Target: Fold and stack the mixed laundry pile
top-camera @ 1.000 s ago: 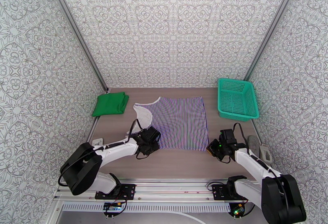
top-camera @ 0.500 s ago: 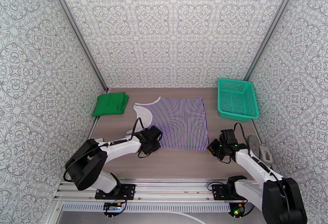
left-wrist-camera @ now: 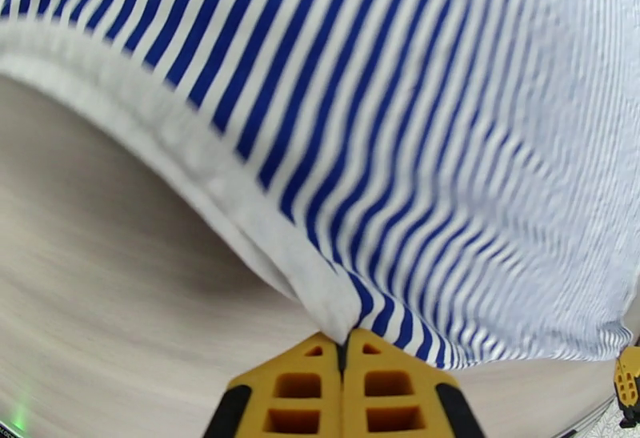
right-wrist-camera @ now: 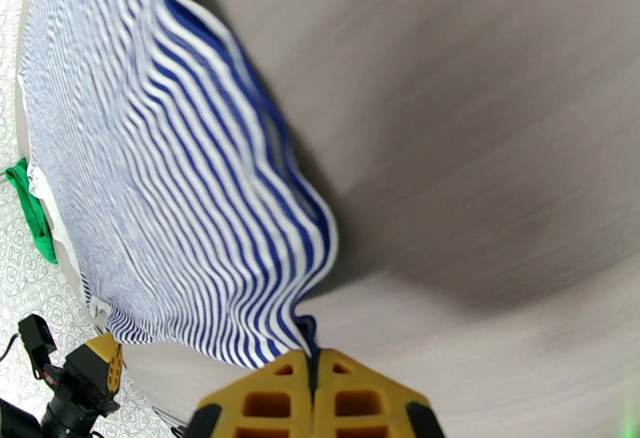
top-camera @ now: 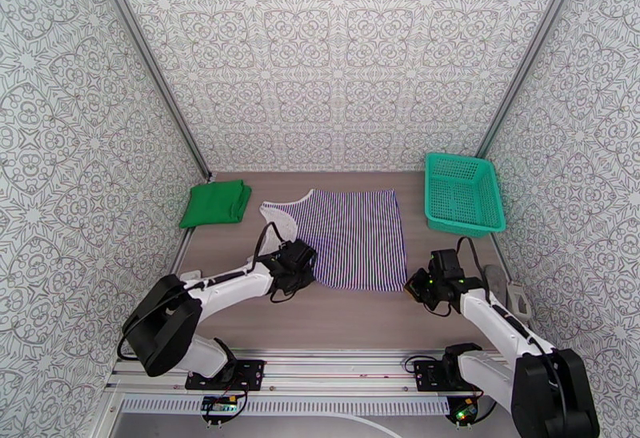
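My right gripper keeps folding the striped top's near edge, which is straight between both grippers, over the striped top's flat middle and lets go there.
The blue-and-white striped top (top-camera: 352, 235) lies spread flat in the middle of the table. My left gripper (top-camera: 306, 271) is shut on its near left corner; in the left wrist view the yellow fingers (left-wrist-camera: 312, 387) pinch the white hem of the striped top (left-wrist-camera: 416, 135), which rises off the table. My right gripper (top-camera: 410, 287) is shut on the near right corner, and the right wrist view has the striped top (right-wrist-camera: 176, 191) lifted from the yellow fingers (right-wrist-camera: 264, 403). The green T-shirt (top-camera: 215, 202) sits folded at the far left.
A teal mesh basket (top-camera: 464, 193) stands at the far right of the table (top-camera: 344, 323). Patterned walls close in the back and both sides. A small grey fixture (top-camera: 496, 281) lies by the right arm.
The left gripper has closed on the top's near left corner and pulled it up slightly. The right gripper has kept its hold on the near right corner.
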Controlling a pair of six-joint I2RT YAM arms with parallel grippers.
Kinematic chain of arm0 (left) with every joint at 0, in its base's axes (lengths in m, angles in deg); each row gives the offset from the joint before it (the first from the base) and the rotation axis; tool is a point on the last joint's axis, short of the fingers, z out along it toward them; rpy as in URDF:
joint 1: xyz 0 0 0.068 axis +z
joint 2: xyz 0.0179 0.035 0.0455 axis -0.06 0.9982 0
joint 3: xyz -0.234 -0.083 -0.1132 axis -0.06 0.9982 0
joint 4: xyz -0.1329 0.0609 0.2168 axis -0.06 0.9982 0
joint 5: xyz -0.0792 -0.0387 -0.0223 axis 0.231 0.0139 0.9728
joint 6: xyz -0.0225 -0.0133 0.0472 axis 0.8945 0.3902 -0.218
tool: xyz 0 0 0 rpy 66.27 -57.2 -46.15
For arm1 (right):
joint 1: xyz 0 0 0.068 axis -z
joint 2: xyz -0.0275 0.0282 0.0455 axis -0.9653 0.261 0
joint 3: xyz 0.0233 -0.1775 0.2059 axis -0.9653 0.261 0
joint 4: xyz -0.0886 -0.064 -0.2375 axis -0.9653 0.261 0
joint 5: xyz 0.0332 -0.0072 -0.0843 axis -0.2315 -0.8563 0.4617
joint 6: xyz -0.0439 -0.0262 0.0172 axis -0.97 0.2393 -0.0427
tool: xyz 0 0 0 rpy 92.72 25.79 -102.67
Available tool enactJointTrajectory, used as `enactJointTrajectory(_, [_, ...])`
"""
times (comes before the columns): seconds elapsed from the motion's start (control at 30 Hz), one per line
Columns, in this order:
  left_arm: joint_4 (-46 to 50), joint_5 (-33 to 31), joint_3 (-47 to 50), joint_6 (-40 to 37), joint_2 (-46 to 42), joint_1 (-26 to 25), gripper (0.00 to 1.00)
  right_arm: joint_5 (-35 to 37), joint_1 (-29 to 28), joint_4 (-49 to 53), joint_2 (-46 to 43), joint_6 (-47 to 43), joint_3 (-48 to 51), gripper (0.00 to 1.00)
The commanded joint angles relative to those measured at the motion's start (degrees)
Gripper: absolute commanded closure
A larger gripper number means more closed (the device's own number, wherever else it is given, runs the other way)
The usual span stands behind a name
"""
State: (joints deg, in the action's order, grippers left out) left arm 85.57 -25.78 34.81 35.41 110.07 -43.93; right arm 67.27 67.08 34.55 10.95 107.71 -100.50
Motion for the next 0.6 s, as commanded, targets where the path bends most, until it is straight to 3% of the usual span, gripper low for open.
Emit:
enactJointTrajectory(0.0, [1.5,-1.3,-2.4,-2.7,-2.3,1.0,1.0,1.8,0.2,2.0,0.2,-1.4,-3.4,0.96])
enactJointTrajectory(0.57, [0.8,4.0,-8.3,-9.5,1.3,8.2,1.0,5.6,0.2,5.4,12.9,-8.4,-20.1,0.97])
